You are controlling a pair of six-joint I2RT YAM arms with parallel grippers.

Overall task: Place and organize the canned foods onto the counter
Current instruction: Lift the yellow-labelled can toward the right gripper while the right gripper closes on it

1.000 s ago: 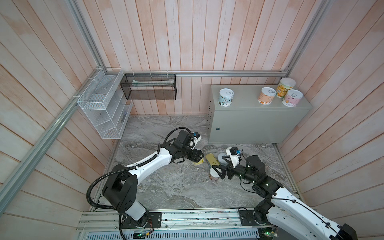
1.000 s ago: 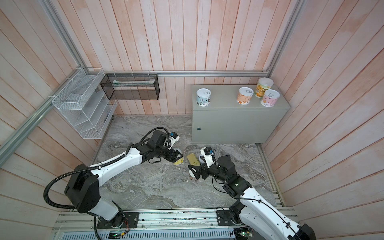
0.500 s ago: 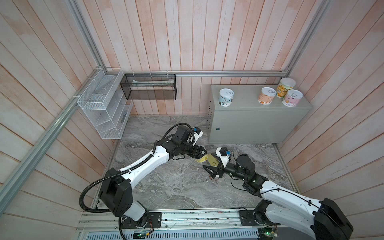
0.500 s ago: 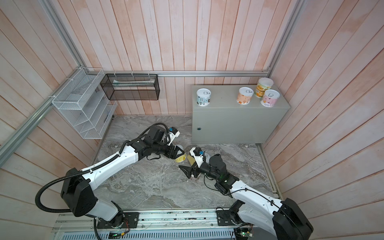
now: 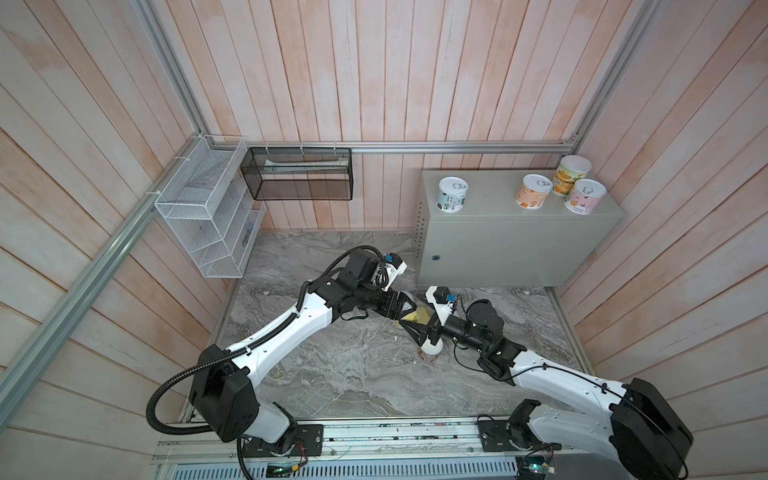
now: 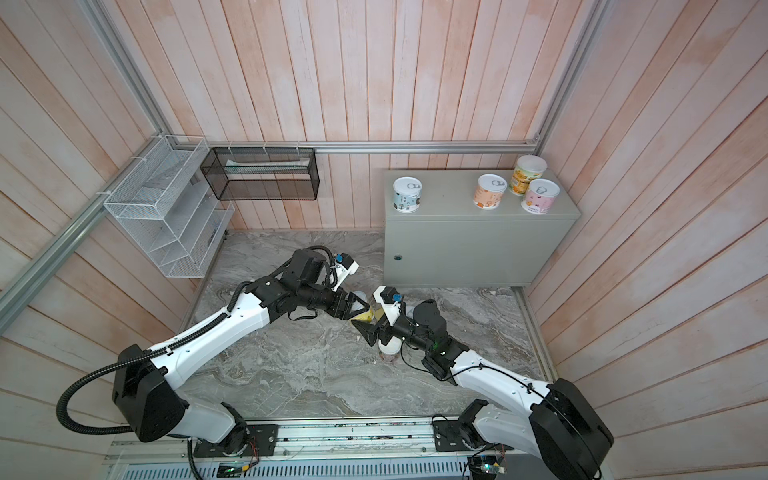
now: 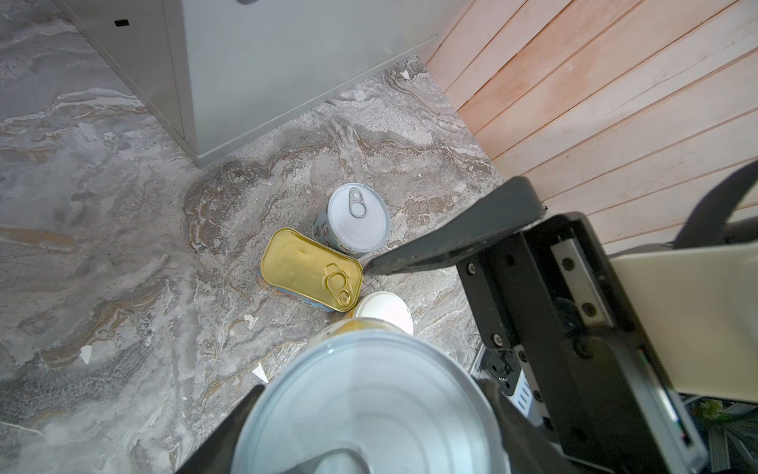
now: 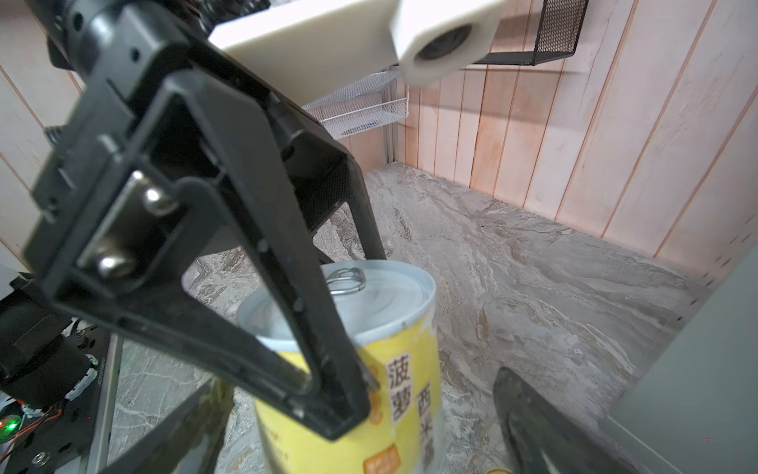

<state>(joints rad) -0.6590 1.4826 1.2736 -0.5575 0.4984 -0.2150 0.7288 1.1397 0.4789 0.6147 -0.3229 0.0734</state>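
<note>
Next, I take the yellow-labelled can from my left gripper with my right gripper and put it on the counter's free spot, because that spot is on my right gripper's side.
My left gripper is shut on a round yellow-labelled can with a silvery top, held above the marbled slab. My right gripper is open, one finger on each side of that can, apart from it. On the slab below lie a rectangular gold-topped tin, a round silvery-topped tin and a white-topped can. Several round cans stand on the counter, one blue-labelled at its left and three at its right.
The two arms meet in front of the counter's left corner. A white wire basket and a black mesh basket hang on the back-left walls. Wooden walls close in the grey marbled slab.
The right arm has stretched leftwards and brought its open jaws round the yellow can. The left gripper has risen with the can since about a second ago.
</note>
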